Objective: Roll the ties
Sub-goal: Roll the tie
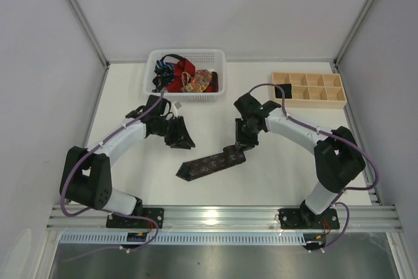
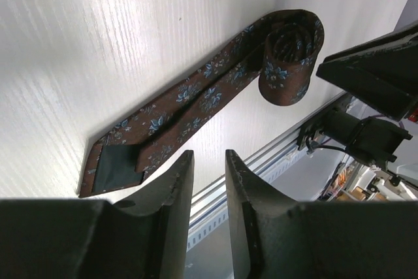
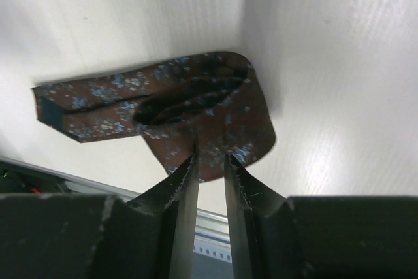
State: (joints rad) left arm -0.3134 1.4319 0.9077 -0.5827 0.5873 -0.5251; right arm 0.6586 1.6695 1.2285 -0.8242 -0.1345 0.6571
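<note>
The brown tie's roll gapes loosely (image 2: 290,40) around its core, so next my right gripper opens and straddles the roll while my left gripper steadies its inner side (image 2: 264,76).
A brown tie (image 1: 210,163) with small blue flowers lies slantwise on the white table, its pointed tip (image 1: 185,172) toward the front left. Its right end is wound into a short roll (image 2: 290,57). My right gripper (image 1: 240,146) stands over that roll, and the right wrist view shows the jaws of the gripper (image 3: 210,158) almost shut, with the roll beyond their tips. My left gripper (image 1: 183,138) hovers to the left of the tie, apart from it. In the left wrist view the left gripper (image 2: 209,158) has a narrow gap with nothing in it.
A white mesh basket (image 1: 185,52) at the back holds more ties: red (image 1: 179,76), orange-patterned (image 1: 199,83) and blue (image 1: 162,66). A pale wooden tray (image 1: 308,100) with square compartments sits at the back right. The metal rail (image 1: 222,217) runs along the near edge.
</note>
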